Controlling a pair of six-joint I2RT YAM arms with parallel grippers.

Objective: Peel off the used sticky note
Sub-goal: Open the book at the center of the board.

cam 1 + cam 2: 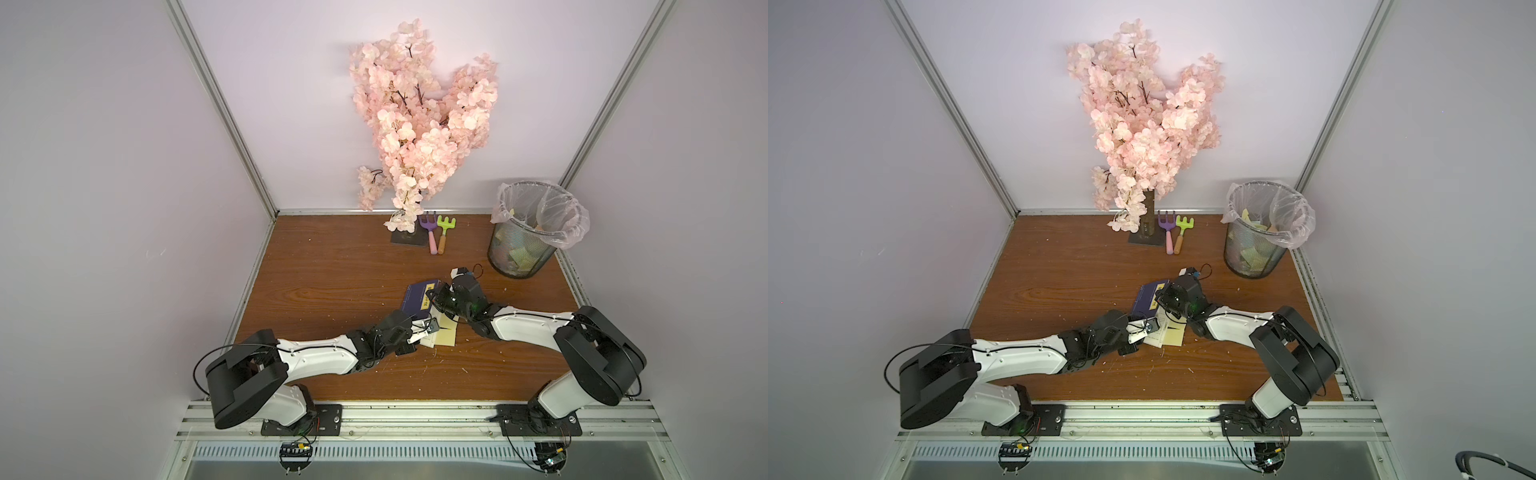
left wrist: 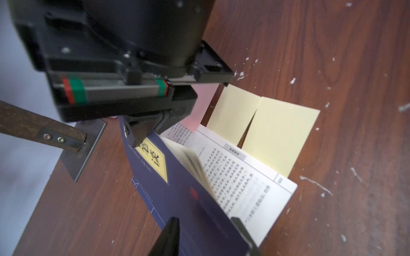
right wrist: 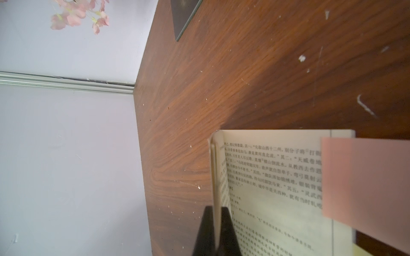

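My right gripper is holding the raised cover (image 2: 170, 174). Next, my left gripper takes the cover so my right gripper is free to peel the pink sticky note (image 3: 366, 187).
A dark blue book (image 1: 417, 297) (image 1: 1145, 300) lies half open on the wooden table. My right gripper (image 3: 217, 230) is shut on its raised cover (image 3: 216, 177), seen edge-on. A pink sticky note (image 3: 363, 181) (image 2: 199, 106) sits on the open printed page (image 2: 255, 188). Two pale yellow sticky notes (image 2: 275, 137) (image 1: 444, 334) stick out past the page's edge. I cannot tell which note is the used one. My left gripper (image 2: 205, 232) (image 1: 432, 326) stands astride the near end of the blue cover (image 2: 199, 217). Its fingers (image 2: 173, 232) are partway closed, with a gap still showing.
A mesh waste bin (image 1: 524, 249) (image 1: 1252, 253) with a plastic liner and paper scraps stands back right. A pink blossom tree (image 1: 419, 124) on a dark base plate (image 2: 88, 144) and two toy rakes (image 1: 436, 232) stand at the back. Both arms meet over the book.
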